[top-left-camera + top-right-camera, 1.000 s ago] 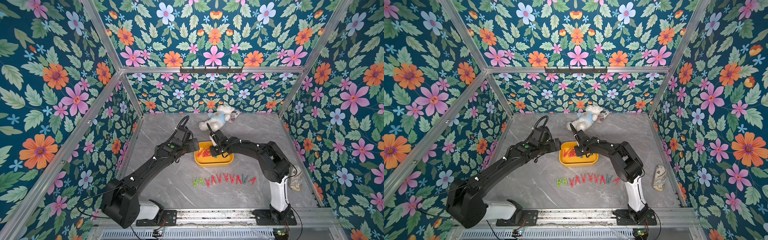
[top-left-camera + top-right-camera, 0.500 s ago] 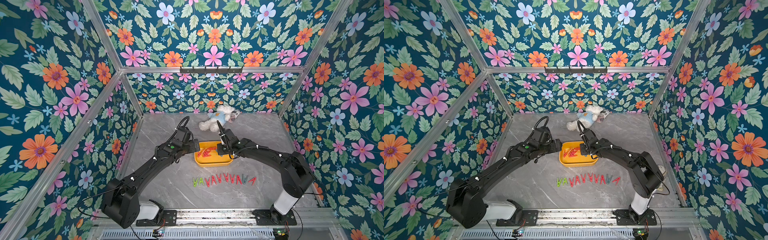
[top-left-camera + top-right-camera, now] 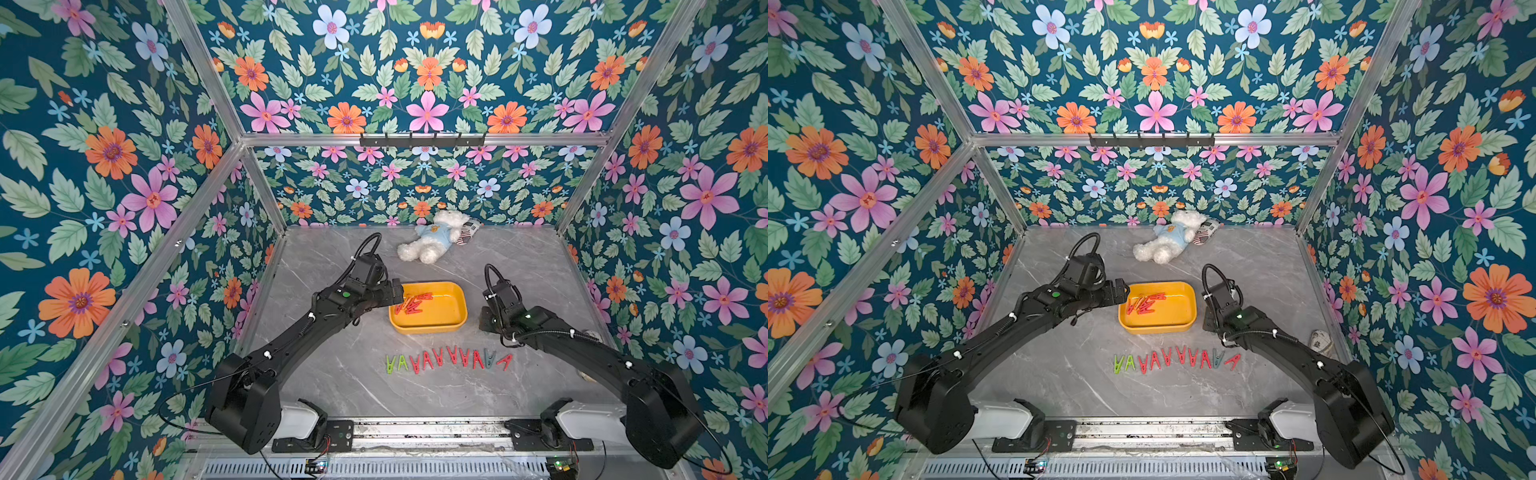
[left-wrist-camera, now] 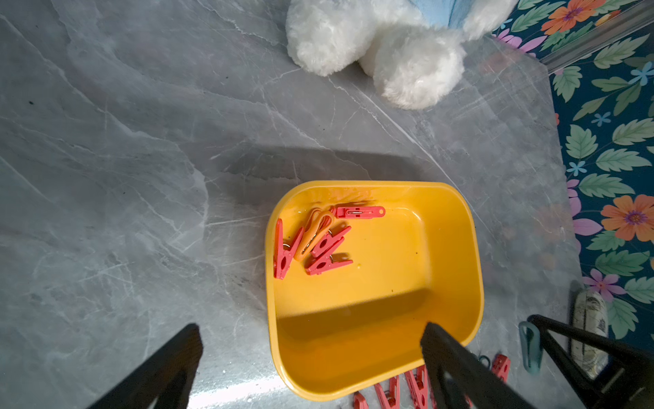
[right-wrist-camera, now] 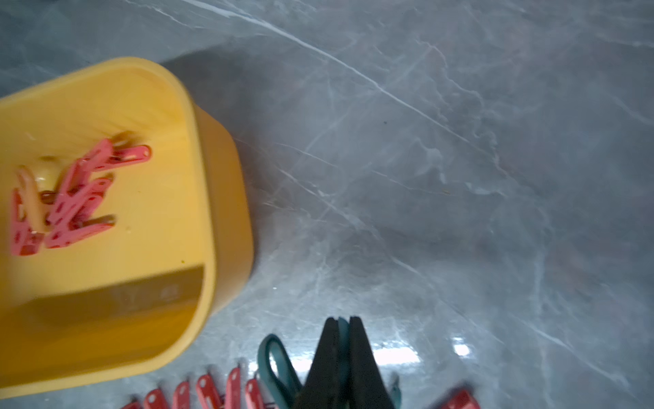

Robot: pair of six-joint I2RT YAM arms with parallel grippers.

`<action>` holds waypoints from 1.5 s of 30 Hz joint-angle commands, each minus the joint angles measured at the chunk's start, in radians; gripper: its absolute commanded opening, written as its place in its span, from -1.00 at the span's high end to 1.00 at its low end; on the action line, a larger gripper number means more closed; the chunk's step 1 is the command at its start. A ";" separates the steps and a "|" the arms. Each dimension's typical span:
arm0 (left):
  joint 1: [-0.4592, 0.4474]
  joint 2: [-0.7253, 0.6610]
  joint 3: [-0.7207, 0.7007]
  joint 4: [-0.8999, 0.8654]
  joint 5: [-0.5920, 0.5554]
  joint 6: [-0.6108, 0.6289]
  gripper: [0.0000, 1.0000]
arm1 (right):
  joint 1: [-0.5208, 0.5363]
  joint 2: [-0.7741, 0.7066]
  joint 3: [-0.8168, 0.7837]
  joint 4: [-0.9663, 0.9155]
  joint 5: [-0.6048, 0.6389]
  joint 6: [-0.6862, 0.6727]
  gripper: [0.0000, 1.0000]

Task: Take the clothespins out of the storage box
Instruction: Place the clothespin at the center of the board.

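The space [image 3: 521, 363] next to the tilted red clothespin at the row's end [image 3: 503, 362] is free. My right gripper keeps carrying its grey-blue clothespin there until it touches down.
The yellow storage box [image 3: 428, 329] [image 3: 1158, 330] sits mid-table with several red clothespins [image 3: 411, 303] [image 4: 320, 248] and an orange one piled at its left end. My left gripper [image 3: 397, 291] [image 4: 311, 340] hangs open over the box's left rim [image 4: 272, 318], with nothing between its fingers. My right gripper [image 3: 485, 322] [image 5: 343, 320] is just right of the box [image 5: 226, 184], low over the table, shut on a grey-blue clothespin [image 5: 274, 357] [image 4: 529, 345]. A row of clothespins [image 3: 449, 359] [image 3: 1177, 359] lies in front of the box.
A white plush bear [image 3: 432, 241] lies at the back of the table, with a small patterned thing [image 3: 467, 230] beside it. Another patterned object [image 3: 1320, 343] rests against the right wall. Flowered walls close in the table on three sides.
My right arm has swung out of the box to its right side, shut the whole time. The left arm and the box have stayed put.
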 commanded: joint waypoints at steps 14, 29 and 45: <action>0.000 -0.043 -0.057 0.061 0.025 0.001 -0.99 | -0.050 0.099 0.023 -0.197 0.180 0.047 0.97; 0.000 -0.088 -0.122 0.111 0.046 -0.011 -0.99 | -0.055 0.162 0.098 -0.374 0.167 0.189 0.90; 0.000 -0.086 -0.118 0.097 0.044 0.015 -0.99 | -0.056 0.138 0.028 -0.376 0.149 0.319 0.90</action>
